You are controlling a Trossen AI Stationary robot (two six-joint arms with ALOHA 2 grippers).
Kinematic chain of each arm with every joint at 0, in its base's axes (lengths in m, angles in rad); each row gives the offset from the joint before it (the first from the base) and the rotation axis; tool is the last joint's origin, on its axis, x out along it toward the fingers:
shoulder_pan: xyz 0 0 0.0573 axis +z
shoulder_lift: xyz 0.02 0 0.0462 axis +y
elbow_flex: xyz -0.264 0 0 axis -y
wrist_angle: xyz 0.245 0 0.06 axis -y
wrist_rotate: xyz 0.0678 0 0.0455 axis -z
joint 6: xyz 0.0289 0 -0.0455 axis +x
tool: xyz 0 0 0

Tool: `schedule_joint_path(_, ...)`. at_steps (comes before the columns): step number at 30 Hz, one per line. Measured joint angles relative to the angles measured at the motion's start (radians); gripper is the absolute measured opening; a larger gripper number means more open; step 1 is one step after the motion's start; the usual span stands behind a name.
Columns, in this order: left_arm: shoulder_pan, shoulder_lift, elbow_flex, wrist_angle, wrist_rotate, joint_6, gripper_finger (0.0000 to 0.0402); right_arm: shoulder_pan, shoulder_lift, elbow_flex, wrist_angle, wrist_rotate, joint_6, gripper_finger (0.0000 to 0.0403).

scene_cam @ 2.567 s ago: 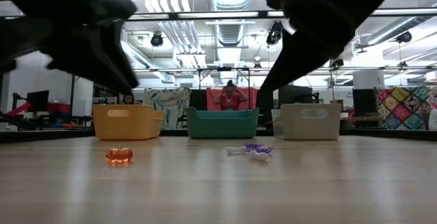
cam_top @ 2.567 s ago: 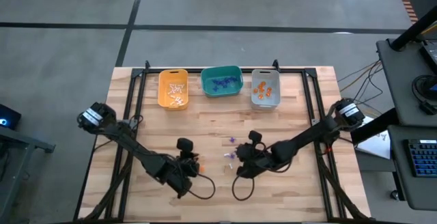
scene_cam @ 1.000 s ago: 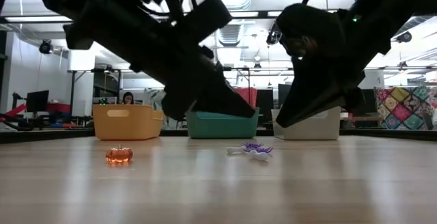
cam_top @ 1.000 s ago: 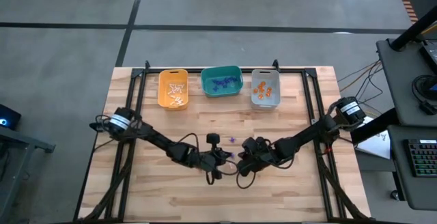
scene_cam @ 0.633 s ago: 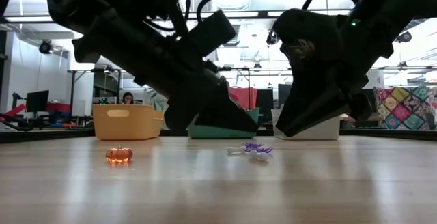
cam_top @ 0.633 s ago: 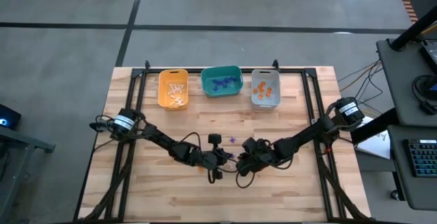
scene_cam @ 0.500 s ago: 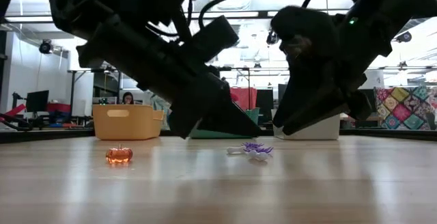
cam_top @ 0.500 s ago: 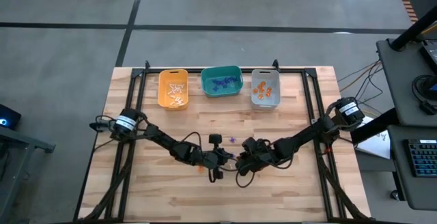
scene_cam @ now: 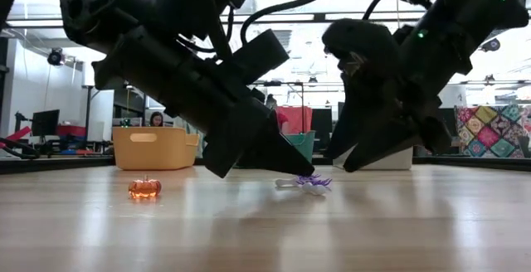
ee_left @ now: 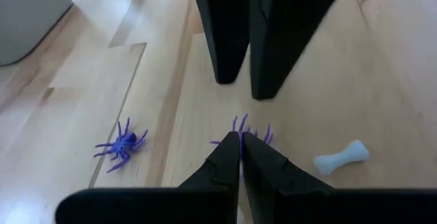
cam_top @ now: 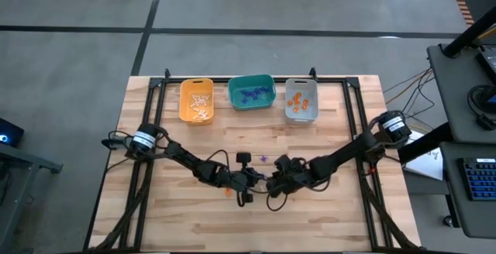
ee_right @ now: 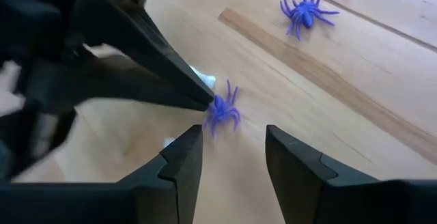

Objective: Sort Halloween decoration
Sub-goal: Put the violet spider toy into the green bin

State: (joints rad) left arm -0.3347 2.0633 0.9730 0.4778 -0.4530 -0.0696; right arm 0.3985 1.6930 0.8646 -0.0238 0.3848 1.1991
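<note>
The left gripper's closed fingers are crowding the nearer purple spider (ee_right: 223,110), but the right gripper's open fingers are already close to it, so next the right gripper will reach down around that spider before the left gripper moves away.
A small purple spider (ee_right: 222,111) lies on the wooden table near its middle. My left gripper (ee_left: 240,142) is shut, and its tips slant down onto this spider. My right gripper (ee_right: 232,152) stands open just to the spider's right, pointing at it, its two fingers apart and touching nothing. A second purple spider (ee_right: 305,9) lies farther back. Beside the first spider lies a white bone (ee_left: 341,159), and an orange pumpkin (scene_cam: 144,187) sits to the left. Part of the first spider is hidden behind my left fingertips in the left wrist view. My left gripper meets the purple spider's near side (ee_right: 216,106) with the free ends of its shut fingers (ee_right: 198,95). They slant down from the table's left. The spider lies flat on the table.
Three bins stand in a row along the far edge: a yellow bin (cam_top: 197,99) with white pieces, a teal bin (cam_top: 251,91) with purple ones and a grey bin (cam_top: 301,99) with orange ones. Both arms meet at the table's middle.
My left gripper has come down, still shut, until its tips reach the purple spider on the table. My right gripper has opened and edged slightly toward the spider. The trinkets lie where they were.
</note>
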Motion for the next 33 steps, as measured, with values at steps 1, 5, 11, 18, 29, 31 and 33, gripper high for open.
schedule_joint_path(1, 0.0, -0.005, 0.0, -0.003, 0.0, 0.006, 0.0, 0.0, 0.009, 0.0, 0.008, 0.0, -0.026, 0.0148)
schedule_joint_path(5, -0.001, -0.016, 0.0, -0.02, 0.0, 0.034, 0.0, 0.0, 0.026, 0.0, 0.012, 0.002, -0.253, 0.0149)
schedule_joint_path(11, 0.001, -0.015, -0.004, -0.03, 0.0, 0.034, 0.0, 0.003, 0.048, 0.0, 0.016, 0.036, -0.488, 0.0142)
schedule_joint_path(18, 0.002, -0.01, -0.012, -0.031, 0.0, 0.012, 0.0, -0.005, 0.093, 0.0, 0.093, 0.028, -0.502, 0.0134)
schedule_joint_path(29, 0.003, -0.01, -0.032, -0.026, 0.0, -0.02, 0.0, -0.02, 0.146, 0.001, 0.208, -0.011, -0.448, 0.0125)
schedule_joint_path(31, 0.003, -0.01, -0.035, -0.024, 0.0, -0.022, 0.0, -0.025, 0.146, 0.001, 0.207, -0.022, -0.438, 0.0116)
schedule_joint_path(33, 0.003, -0.01, -0.035, -0.019, 0.0, -0.023, 0.0, -0.029, 0.146, 0.001, 0.205, -0.022, -0.433, 0.0101)
